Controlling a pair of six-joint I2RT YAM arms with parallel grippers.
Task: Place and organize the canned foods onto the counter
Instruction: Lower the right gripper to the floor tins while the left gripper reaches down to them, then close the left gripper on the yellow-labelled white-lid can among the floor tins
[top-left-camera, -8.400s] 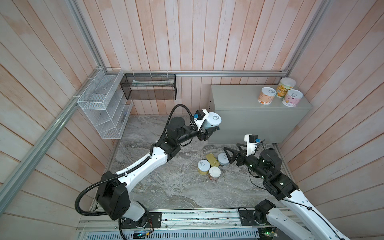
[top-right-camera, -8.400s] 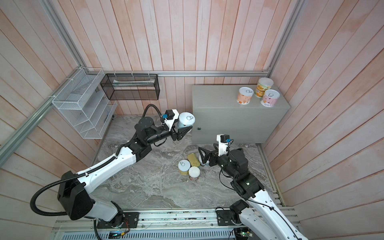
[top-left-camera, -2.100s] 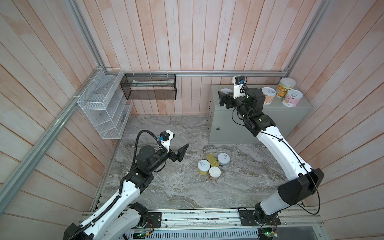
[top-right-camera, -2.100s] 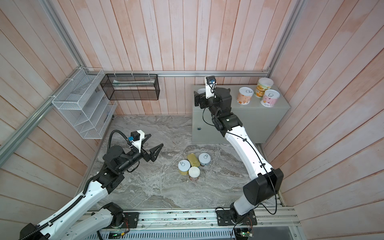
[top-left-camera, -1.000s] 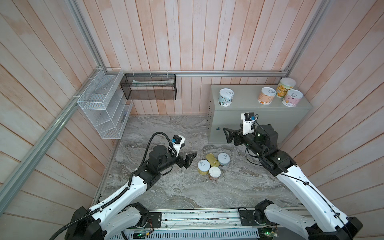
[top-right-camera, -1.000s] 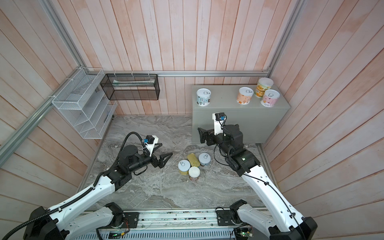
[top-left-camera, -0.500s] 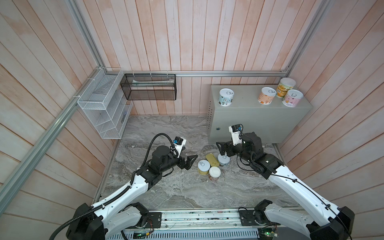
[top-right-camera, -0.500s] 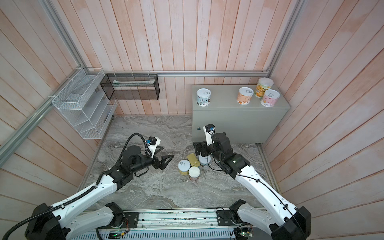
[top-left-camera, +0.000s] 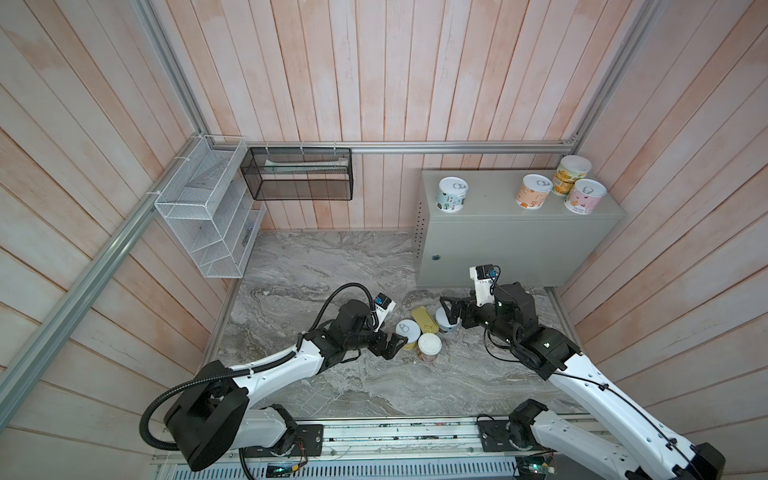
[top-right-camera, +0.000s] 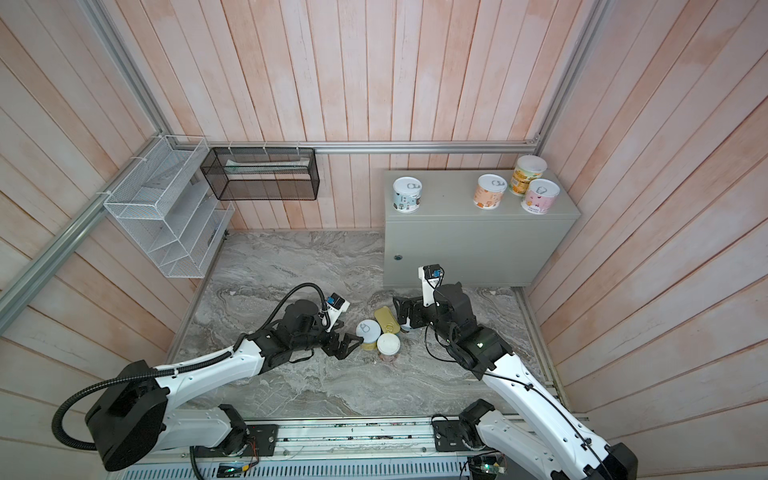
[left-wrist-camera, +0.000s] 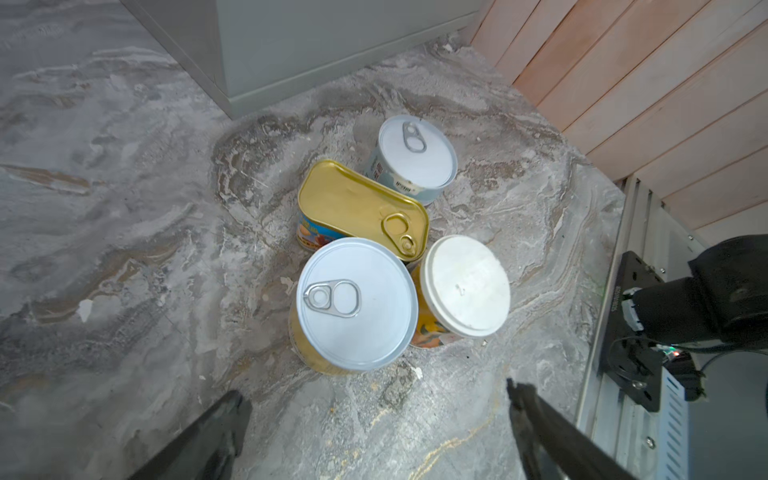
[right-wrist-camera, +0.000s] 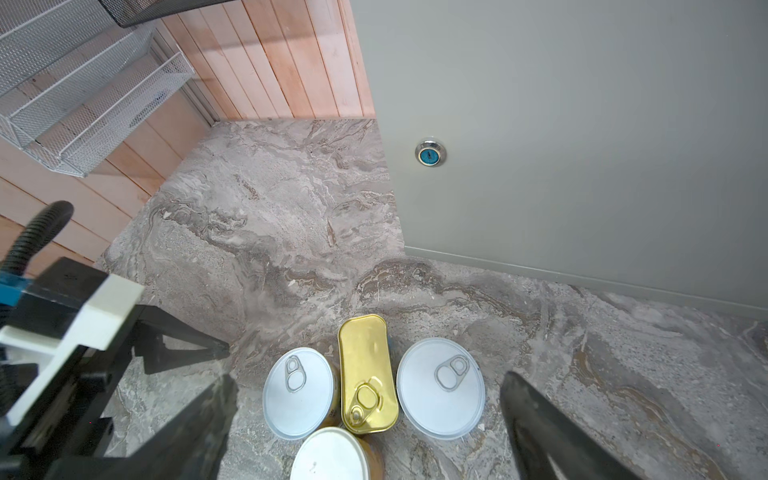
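Observation:
The yellow tin's rim (top-left-camera: 408, 331) is uncovered (left-wrist-camera: 356, 368) at the edge of the cluster, so the tin will come away by itself when I lift it, and its neighbours will stay where they are.
Four canned foods cluster on the marbled floor: a yellow round tin (top-left-camera: 407, 330) (left-wrist-camera: 356, 303), a gold-topped rectangular tin (top-left-camera: 424, 319) (right-wrist-camera: 365, 365), a white-lidded tin (top-left-camera: 429, 347) (left-wrist-camera: 465, 284) and a pale blue tin (left-wrist-camera: 415, 156) (right-wrist-camera: 440, 386). My left gripper (top-left-camera: 392, 345) (left-wrist-camera: 374, 390) is open just left of the yellow tin, holding nothing. My right gripper (top-left-camera: 451, 313) (right-wrist-camera: 369, 378) hangs open over the cluster's right side, partly hiding the blue tin in both top views. The counter (top-left-camera: 519, 245) carries several tins, one (top-left-camera: 453, 194) on its left and three (top-left-camera: 534, 191) at its right end.
A white wire basket (top-left-camera: 208, 220) and a black mesh basket (top-left-camera: 299, 174) hang on the left and back walls. The grey marbled slab (top-left-camera: 324, 270) lies between wooden walls. The arms' base rail (top-left-camera: 374, 436) runs along the front.
My right gripper has come down from the counter top to the floor cluster. My left gripper has come a short way right and frontward over the floor to the yellow tin. Both are open.

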